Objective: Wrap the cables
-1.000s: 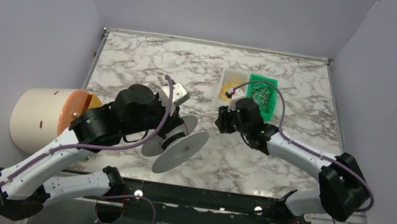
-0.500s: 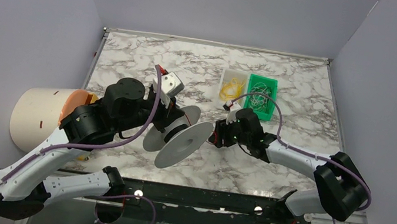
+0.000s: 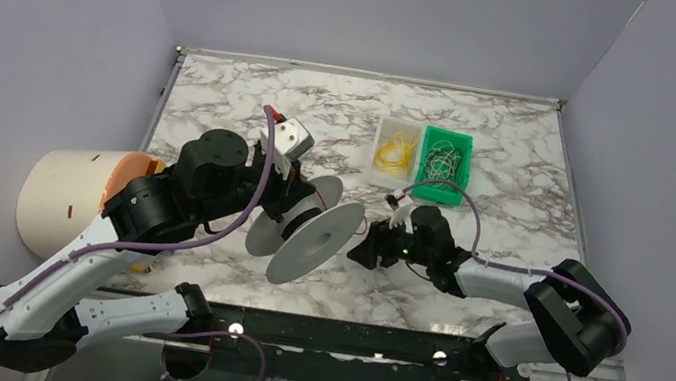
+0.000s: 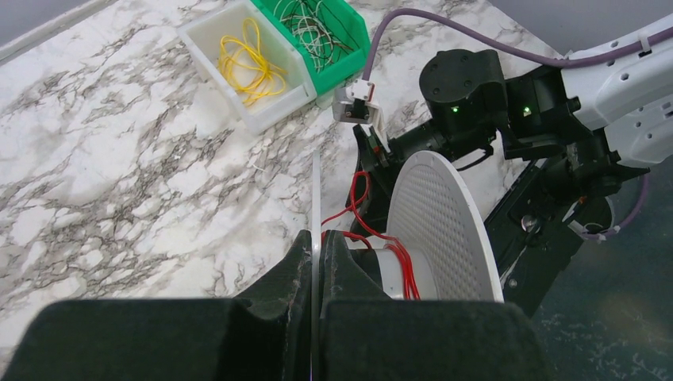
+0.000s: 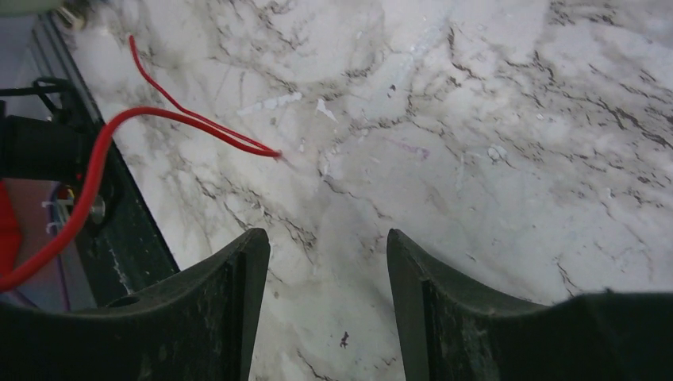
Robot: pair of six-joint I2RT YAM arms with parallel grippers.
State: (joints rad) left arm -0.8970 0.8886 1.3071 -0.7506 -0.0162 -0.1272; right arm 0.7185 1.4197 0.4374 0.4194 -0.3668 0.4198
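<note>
I continue to move toward the spool (image 3: pixel 316 245) until the red wire's bend (image 5: pixel 274 152), which hangs free in front of my right gripper's open fingers, slips into their gap.
A white spool (image 3: pixel 312 237) with two wide flanges is held off the table, tilted. My left gripper (image 4: pixel 317 246) is shut on the thin edge of its far flange (image 4: pixel 316 190). The cable, a thin red wire (image 4: pixel 406 270), is wound a few turns round the hub and trails off towards the right arm. Just right of the spool, my right gripper (image 3: pixel 367 253) hangs low over the marble. In the right wrist view this gripper (image 5: pixel 327 254) is open with nothing between its fingers. The wire's loose end (image 5: pixel 190 119) lies on the table ahead of it, to the left.
A white bin of yellow wires (image 3: pixel 394 150) and a green bin of pale wires (image 3: pixel 445 161) stand at the back right. A large cream cylinder with an orange end (image 3: pixel 60 200) lies at the left edge. The black base rail (image 3: pixel 342 338) runs along the near edge.
My right gripper has come down and towards the spool, and its jaws have spread wider. The left arm turned the spool a little, then held still.
</note>
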